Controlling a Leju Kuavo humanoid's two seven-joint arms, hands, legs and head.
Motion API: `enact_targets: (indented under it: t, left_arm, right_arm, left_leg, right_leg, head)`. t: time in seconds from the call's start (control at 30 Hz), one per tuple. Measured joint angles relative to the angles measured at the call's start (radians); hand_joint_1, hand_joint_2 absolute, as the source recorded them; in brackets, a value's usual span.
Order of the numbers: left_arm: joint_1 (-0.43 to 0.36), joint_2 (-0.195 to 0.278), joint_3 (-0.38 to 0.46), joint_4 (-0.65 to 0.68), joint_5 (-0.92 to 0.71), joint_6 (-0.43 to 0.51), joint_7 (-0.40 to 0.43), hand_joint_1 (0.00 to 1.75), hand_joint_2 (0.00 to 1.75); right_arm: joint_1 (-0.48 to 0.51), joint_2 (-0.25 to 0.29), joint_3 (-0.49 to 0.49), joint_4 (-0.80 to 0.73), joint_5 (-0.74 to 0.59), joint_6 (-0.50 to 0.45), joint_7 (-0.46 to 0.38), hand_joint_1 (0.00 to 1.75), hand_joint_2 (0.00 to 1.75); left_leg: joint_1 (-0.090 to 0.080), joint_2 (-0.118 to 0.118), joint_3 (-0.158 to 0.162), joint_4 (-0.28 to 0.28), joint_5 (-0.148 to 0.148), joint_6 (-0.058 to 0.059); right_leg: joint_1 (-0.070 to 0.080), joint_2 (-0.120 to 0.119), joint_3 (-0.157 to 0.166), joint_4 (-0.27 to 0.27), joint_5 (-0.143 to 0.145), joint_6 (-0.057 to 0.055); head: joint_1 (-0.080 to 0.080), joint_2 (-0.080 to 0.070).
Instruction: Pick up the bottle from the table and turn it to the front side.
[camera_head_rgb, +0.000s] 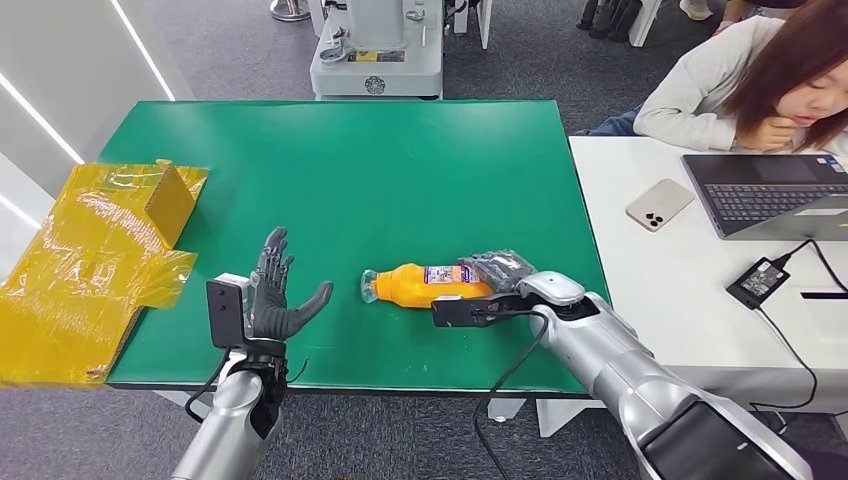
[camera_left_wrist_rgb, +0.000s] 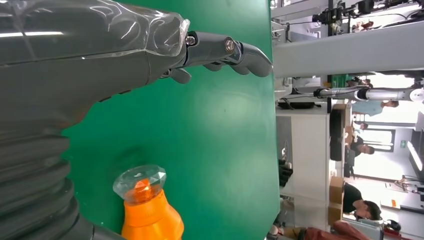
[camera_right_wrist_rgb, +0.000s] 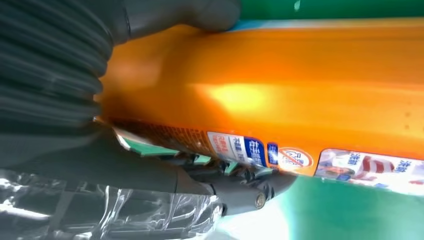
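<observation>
The orange bottle (camera_head_rgb: 412, 286) will show a hidden front label with big letters when I turn it, because the label (camera_head_rgb: 450, 275) facing up is full of small print.
An orange bottle (camera_head_rgb: 420, 284) with a clear faceted cap lies on its side on the green table (camera_head_rgb: 340, 170), cap toward my left. My right hand (camera_head_rgb: 497, 272) wraps its fingers over the bottle's base end and label. Up close, the bottle's orange body (camera_right_wrist_rgb: 280, 85) and printed label fill the space between the thumb and the dark fingers (camera_right_wrist_rgb: 245, 187). My left hand (camera_head_rgb: 275, 295) stands open with fingers spread, a short way from the cap. The cap and neck (camera_left_wrist_rgb: 142, 192) appear beside that hand's fingers (camera_left_wrist_rgb: 225, 50), apart from them.
A cardboard box covered in yellow tape (camera_head_rgb: 95, 250) lies at the table's left edge. To the right stands a white desk (camera_head_rgb: 660, 300) with a phone (camera_head_rgb: 660, 204), a laptop (camera_head_rgb: 770, 195) and a charger; a person (camera_head_rgb: 750, 85) sits there. A grey machine base (camera_head_rgb: 376, 55) stands beyond the table.
</observation>
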Motion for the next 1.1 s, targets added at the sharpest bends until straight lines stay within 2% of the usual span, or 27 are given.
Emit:
enact_targets:
  t: [0.13, 0.27, 0.57, 0.83, 1.1]
  left_arm:
    - [0.015, 0.002, 0.005, -0.015, -0.007, 0.002, -0.004, 0.00, 1.75]
    - [0.028, 0.006, 0.006, -0.035, -0.023, 0.013, -0.018, 0.00, 1.75]
    - [0.022, 0.010, 0.006, -0.060, -0.088, 0.048, -0.020, 0.00, 1.75]
    - [-0.011, 0.011, 0.006, -0.067, -0.013, -0.087, 0.048, 0.00, 1.75]
    - [-0.076, 0.013, 0.006, -0.047, 0.177, -0.273, 0.155, 0.00, 1.75]
  right_arm:
    - [0.053, -0.002, -0.032, -0.032, -0.114, -0.096, -0.085, 1.75, 1.75]
    - [0.140, 0.001, -0.113, -0.089, -0.271, -0.142, -0.203, 1.75, 1.75]
    - [0.292, 0.035, -0.226, -0.222, -0.367, -0.253, -0.254, 1.75, 1.75]
    - [0.392, 0.058, -0.317, -0.390, -0.419, -0.307, -0.273, 1.75, 1.75]
    - [0.421, 0.091, -0.388, -0.468, -0.444, -0.328, -0.314, 1.75, 1.75]
  left_leg:
    - [0.000, -0.001, 0.000, 0.000, 0.000, 0.000]
    - [0.000, -0.002, -0.001, 0.000, 0.000, 0.000]
    - [0.000, -0.002, -0.001, 0.000, 0.000, 0.000]
    - [0.000, -0.001, -0.001, 0.000, 0.000, 0.000]
    - [0.000, -0.001, -0.001, 0.000, 0.000, 0.000]
  right_leg:
    - [0.000, 0.000, 0.000, 0.000, 0.000, 0.000]
    - [0.000, -0.001, 0.000, 0.000, 0.000, 0.000]
    - [0.000, -0.001, 0.000, 0.000, -0.001, 0.000]
    - [0.000, -0.001, 0.000, 0.000, -0.001, 0.000]
    - [0.000, -0.001, -0.001, 0.000, 0.000, 0.000]
  head:
    - [0.000, 0.000]
    - [0.000, 0.000]
    - [0.000, 0.000]
    - [0.000, 0.000]
    - [0.000, 0.000]
